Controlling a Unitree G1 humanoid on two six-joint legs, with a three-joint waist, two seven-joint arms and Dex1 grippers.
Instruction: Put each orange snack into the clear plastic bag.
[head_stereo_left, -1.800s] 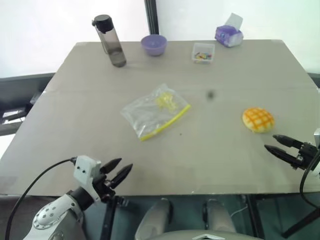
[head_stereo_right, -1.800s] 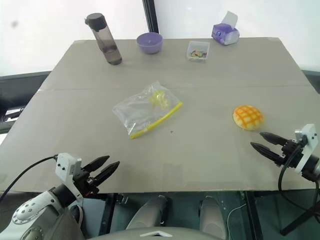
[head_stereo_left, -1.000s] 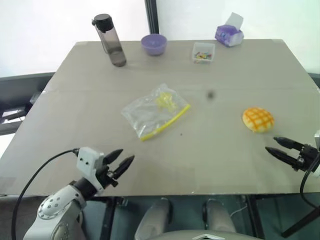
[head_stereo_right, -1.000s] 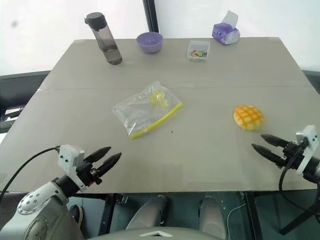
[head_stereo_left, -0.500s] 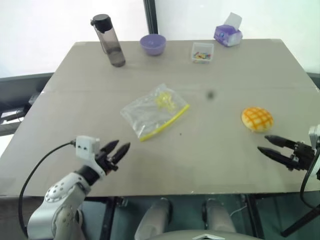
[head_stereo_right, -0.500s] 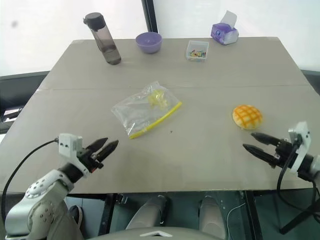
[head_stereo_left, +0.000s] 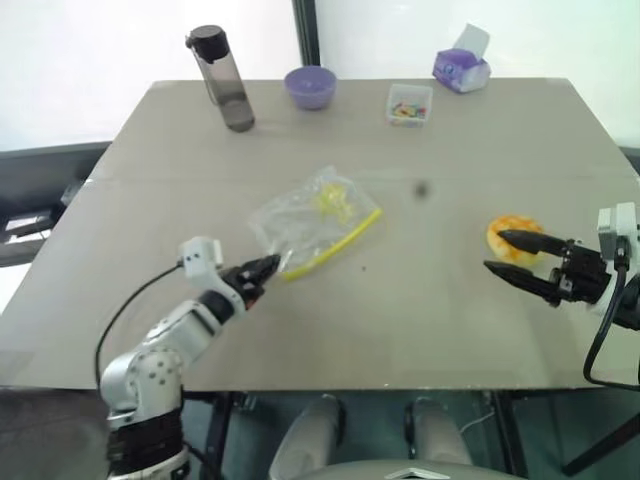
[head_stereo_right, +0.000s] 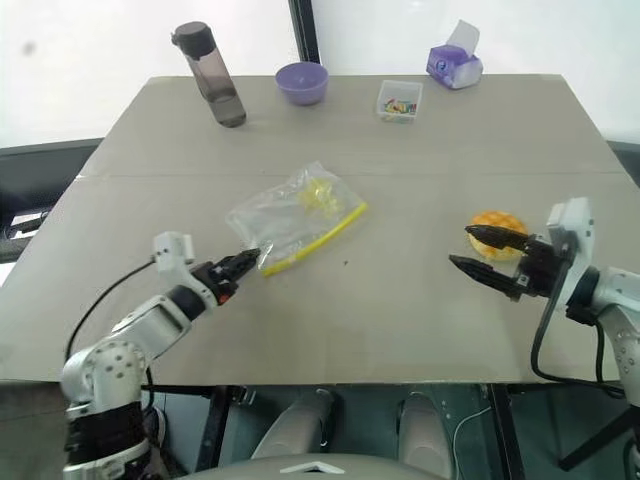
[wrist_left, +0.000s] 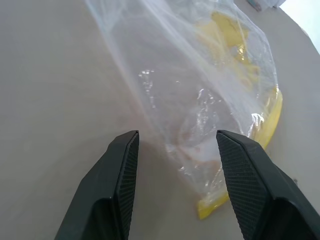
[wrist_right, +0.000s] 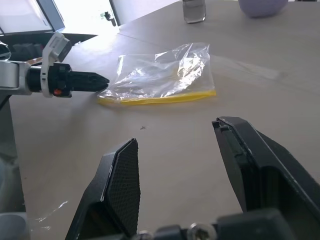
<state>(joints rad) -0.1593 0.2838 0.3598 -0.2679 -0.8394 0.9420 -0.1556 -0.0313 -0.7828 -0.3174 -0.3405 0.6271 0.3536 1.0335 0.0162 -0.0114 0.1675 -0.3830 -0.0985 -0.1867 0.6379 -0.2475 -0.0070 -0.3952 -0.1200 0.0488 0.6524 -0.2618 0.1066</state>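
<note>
The clear plastic bag (head_stereo_left: 308, 217) will slide and turn as one piece when the robot moves the bag's corner, since the yellow seal strip (head_stereo_left: 336, 246) runs straight along the bag's spread edge.
The orange snack (head_stereo_left: 512, 226), a domed bun with a grid on top, lies on the table's right side. My right gripper (head_stereo_left: 495, 252) hovers open just in front of it, its fingers partly covering the bun and pointing left. The clear plastic bag (head_stereo_left: 315, 222), with a yellow seal strip, lies flat mid-table. My left gripper (head_stereo_left: 268, 268) is open at the bag's near left corner. In the left wrist view the bag (wrist_left: 200, 100) lies just past my spread fingers (wrist_left: 120, 170). In the right wrist view the bag (wrist_right: 160, 75) lies ahead, with the left gripper (wrist_right: 100, 80) at its edge.
Along the far edge stand a dark bottle (head_stereo_left: 222, 80), a purple bowl (head_stereo_left: 309, 87), a small clear box of coloured bits (head_stereo_left: 408, 103) and a purple tissue pack (head_stereo_left: 460, 68). Bare grey table (head_stereo_left: 420, 310) lies between bag and bun.
My left gripper has moved forward from the table's near edge to the bag's corner and rolled. My right gripper has risen and swung left, clear of the bun.
</note>
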